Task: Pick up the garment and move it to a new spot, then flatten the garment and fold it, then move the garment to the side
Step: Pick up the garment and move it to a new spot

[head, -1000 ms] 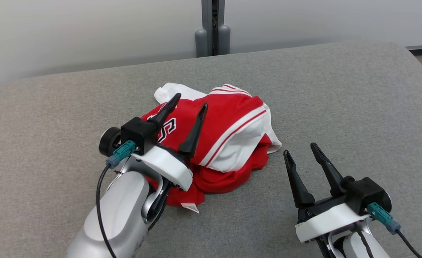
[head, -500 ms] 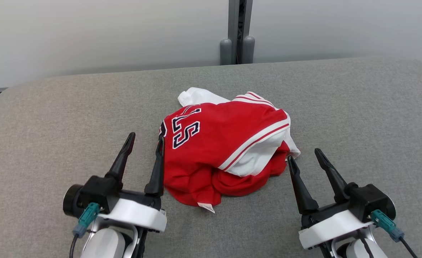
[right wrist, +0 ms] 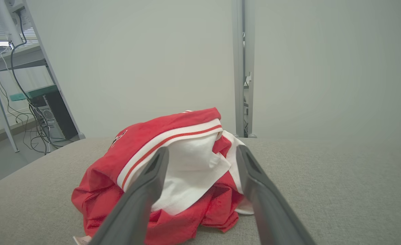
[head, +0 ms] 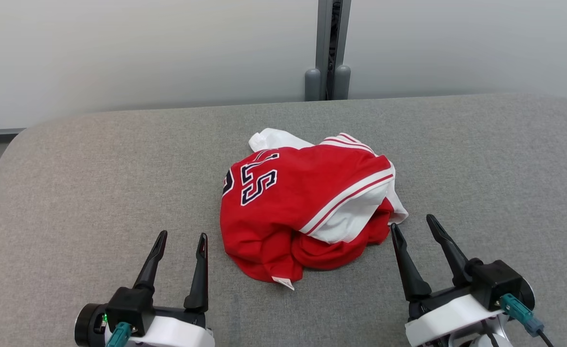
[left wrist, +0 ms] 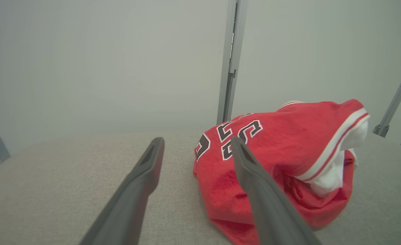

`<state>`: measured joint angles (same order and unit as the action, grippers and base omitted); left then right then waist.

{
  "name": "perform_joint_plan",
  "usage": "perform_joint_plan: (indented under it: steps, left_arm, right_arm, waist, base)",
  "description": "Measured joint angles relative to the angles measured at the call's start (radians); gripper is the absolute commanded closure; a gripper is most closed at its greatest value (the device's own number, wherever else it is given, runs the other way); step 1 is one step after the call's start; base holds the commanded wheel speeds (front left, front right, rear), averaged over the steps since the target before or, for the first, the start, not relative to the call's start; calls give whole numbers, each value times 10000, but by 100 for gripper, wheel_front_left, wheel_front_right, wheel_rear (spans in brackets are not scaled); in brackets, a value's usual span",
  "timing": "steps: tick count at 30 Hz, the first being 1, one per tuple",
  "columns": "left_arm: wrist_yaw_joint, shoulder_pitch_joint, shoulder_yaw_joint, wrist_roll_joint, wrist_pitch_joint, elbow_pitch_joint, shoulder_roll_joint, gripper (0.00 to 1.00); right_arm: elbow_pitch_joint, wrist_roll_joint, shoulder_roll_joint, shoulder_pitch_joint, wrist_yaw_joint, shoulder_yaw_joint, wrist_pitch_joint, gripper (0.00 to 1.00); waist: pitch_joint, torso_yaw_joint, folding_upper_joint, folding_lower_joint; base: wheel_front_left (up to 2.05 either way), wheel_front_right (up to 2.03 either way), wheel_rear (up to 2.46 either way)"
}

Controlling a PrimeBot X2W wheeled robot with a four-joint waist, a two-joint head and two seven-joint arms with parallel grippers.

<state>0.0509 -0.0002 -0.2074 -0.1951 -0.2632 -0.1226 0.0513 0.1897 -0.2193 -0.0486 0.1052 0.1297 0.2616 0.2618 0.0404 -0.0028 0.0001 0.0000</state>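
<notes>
The dark lettering goes out of view around the fold of the garment, so I expect the garment to hang down and show the rest when I lift it.
The garment is a red jersey with white trim and dark letters, lying crumpled in a heap at the middle of the grey padded table. It also appears in the left wrist view and the right wrist view. My left gripper stands open at the lower left, a little short of the heap's near left side, touching nothing. At the lower right, my right gripper is open too, its fingertips just beside the garment's near right edge, holding nothing.
A grey post rises behind the table's far edge against a pale wall. A desk frame with cables and a computer case stands off to the left in the right wrist view. Bare grey table surface surrounds the heap on all sides.
My left gripper has drawn back off the garment toward me and now sits open at the lower left. The head camera has shifted, so the heap appears slightly further right and lower. The right gripper has hardly moved.
</notes>
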Motion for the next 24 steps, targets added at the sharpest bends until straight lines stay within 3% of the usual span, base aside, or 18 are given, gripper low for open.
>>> perform_joint_plan:
  steps: [15,24]
  left_arm:
    - [13,102,-324,-182,0,-224,-21,0]
    - [-646,-1221,-1538,514,0,-533,-17,0]
  right_arm:
    - [128,-2,2,-133,-2,33,0,0]
    - [144,-17,6,-56,-2,27,0,0]
  waist:
    - [-110,-139,0,0]
    - [145,-348,0,0]
  base:
    - [0,0,0]
    - [0,0,0]
